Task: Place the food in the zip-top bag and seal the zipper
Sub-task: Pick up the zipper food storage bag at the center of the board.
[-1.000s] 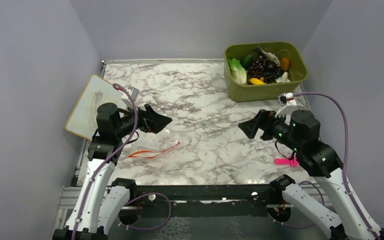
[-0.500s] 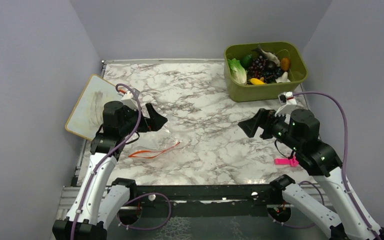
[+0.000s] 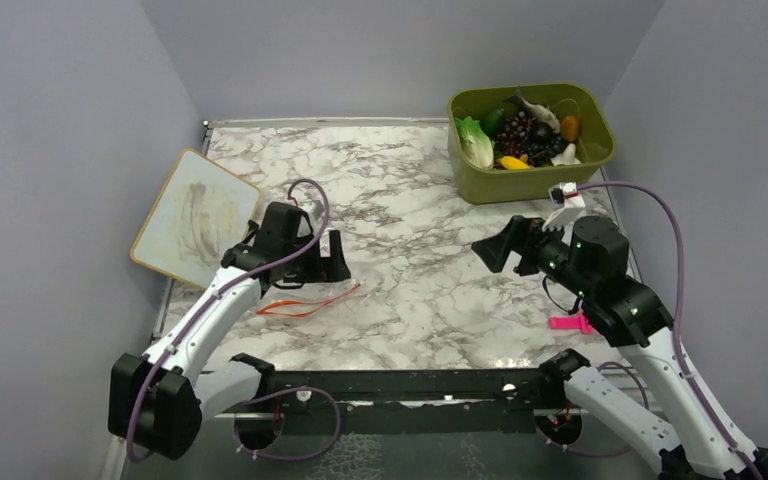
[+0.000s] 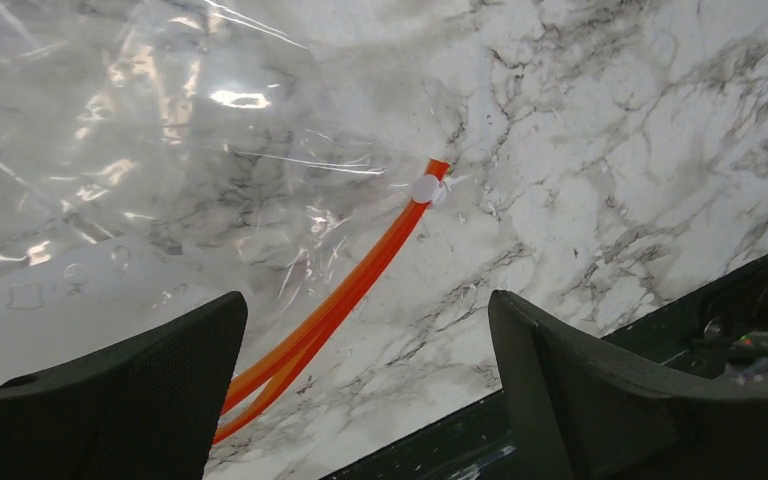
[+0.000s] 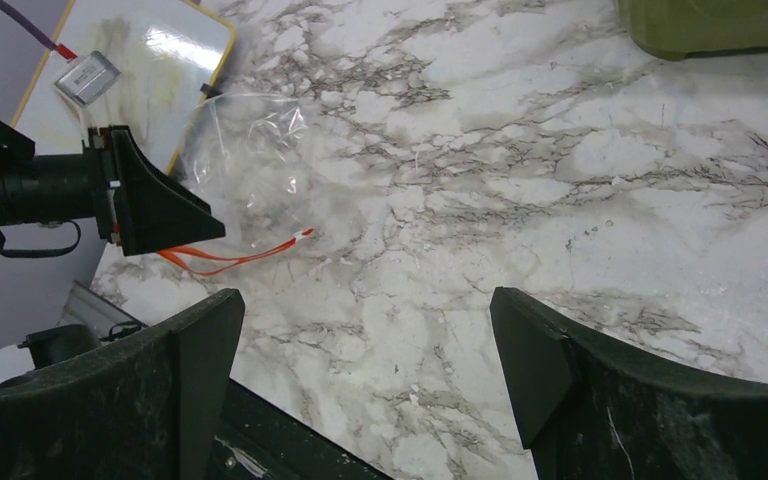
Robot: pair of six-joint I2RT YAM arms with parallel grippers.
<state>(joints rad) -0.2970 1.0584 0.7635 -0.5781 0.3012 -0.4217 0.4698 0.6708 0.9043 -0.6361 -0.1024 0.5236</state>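
Note:
My grippers will spread the zip-top bag's opening (image 3: 302, 308) wide when they pull the bag's sides apart, because the orange-red zipper comes apart behind the white slider (image 4: 426, 188).
The zip-top bag (image 3: 295, 285) lies flat and clear on the marble at the near left, its orange-red zipper (image 3: 310, 303) along the near edge. My left gripper (image 3: 331, 258) hangs open just above the bag's right end. In the left wrist view the zipper (image 4: 352, 290) runs between the spread fingers of the left gripper (image 4: 363, 312), which hold nothing. The food sits in the olive bin (image 3: 530, 186) at the back right: lettuce (image 3: 476, 142), grapes (image 3: 525, 135), fish (image 3: 535, 105). My right gripper (image 3: 498, 252) is open and empty over the middle-right marble, facing the bag (image 5: 260, 165).
A white board (image 3: 195, 212) with a yellow rim lies at the left edge, partly off the marble. A small pink clip (image 3: 570, 322) rests near the right arm. Grey walls close in on three sides. The table's dark front rail (image 3: 400, 382) runs along the near edge.
My left arm has come down, bringing its open gripper over the bag's right end. The right gripper has shifted only slightly. The bag has not moved.

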